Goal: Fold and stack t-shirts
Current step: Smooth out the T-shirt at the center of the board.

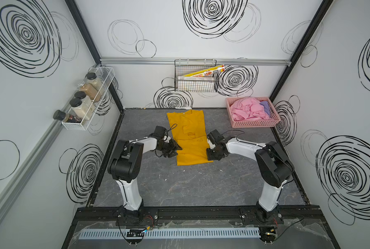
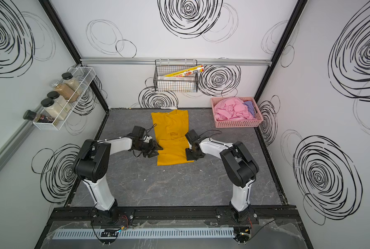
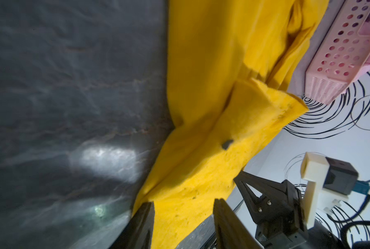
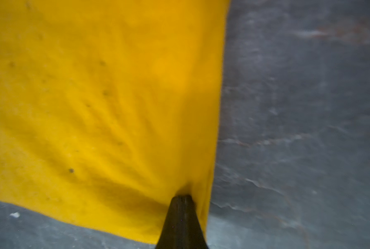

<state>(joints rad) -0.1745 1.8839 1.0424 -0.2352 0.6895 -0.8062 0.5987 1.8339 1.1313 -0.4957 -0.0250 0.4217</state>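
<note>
The yellow t-shirt is pinched inside its side edge by my right gripper, so next I open, retreat and grip the front corner across its edge before folding.
A mustard-yellow t-shirt lies on the grey table as a long strip with its sleeves folded in. My left gripper is at its left edge, open, with yellow cloth lying between the spread jaws. My right gripper is shut on the shirt's right edge near the front corner, and the cloth puckers at its tips. A pink t-shirt and a lavender t-shirt lie crumpled in the pink basket.
The basket stands at the table's back right corner. A white wire rack of jars hangs on the left wall and a black wire basket of boxes on the back wall. Bare grey table stretches in front of the shirt.
</note>
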